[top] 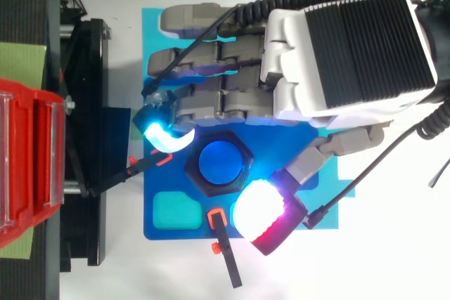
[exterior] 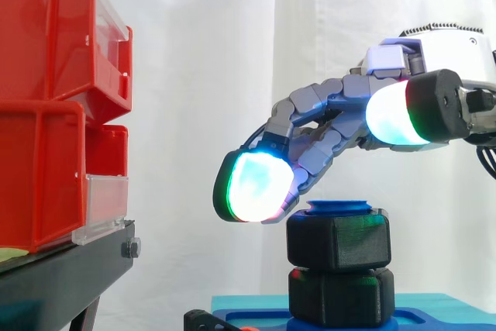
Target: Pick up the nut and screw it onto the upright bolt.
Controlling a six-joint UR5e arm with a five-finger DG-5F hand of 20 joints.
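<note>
The two black hex pieces have a dark seam (exterior: 341,270) between them, so the upper nut (exterior: 339,239) will move round a little by itself when the gripper turns it.
A black hex nut (exterior: 339,239) sits on the upright blue bolt (top: 221,163), whose blue top (exterior: 339,207) pokes out above it. Below the nut is a second black hex piece (exterior: 341,296) on the blue base plate (top: 165,233). My hand (exterior: 325,114) hovers just above the nut, open, with its fingers stretched out to the left and only slightly bent. One glowing fingertip (top: 163,136) hangs beside the nut's upper-left edge. The thumb pad (top: 259,212) is at the nut's other side, higher up. Nothing is held.
Red bins (exterior: 46,114) are stacked on a black stand (exterior: 62,277) at the left, close to the fingertips. Small black clamps with orange ends (top: 221,237) lie at the base plate's edges. A white curtain hangs behind.
</note>
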